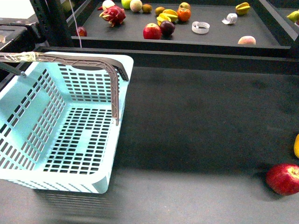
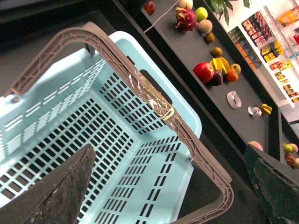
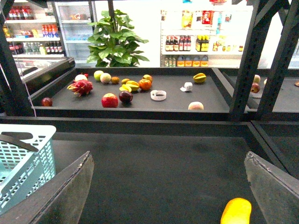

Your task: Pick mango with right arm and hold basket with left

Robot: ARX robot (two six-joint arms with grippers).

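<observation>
The light blue basket (image 1: 77, 135) will hang with its opening facing up when I lift it, because the brown handle (image 1: 79, 60) stands raised across the middle of the basket's rim.
The light blue basket (image 1: 60, 135) stands at the left of the dark table, its brown handle (image 1: 93, 63) raised. Only a yellow sliver of the mango (image 1: 296, 145) shows at the right edge of the front view. In the right wrist view the mango (image 3: 237, 211) lies on the table between the spread fingers of my right gripper (image 3: 168, 198), nearer one finger and untouched. My left gripper (image 2: 173, 196) hangs open over the basket (image 2: 93, 135), and the handle (image 2: 159, 105) runs between its fingers without contact. Neither gripper appears in the front view.
A red apple (image 1: 283, 178) lies near the mango at the front right. The raised back shelf (image 1: 205, 39) holds a dragon fruit (image 1: 113, 15), another apple (image 1: 152, 31), a star fruit (image 1: 242, 7), tape rolls and several other fruits. Black frame posts (image 3: 243, 60) stand at the right.
</observation>
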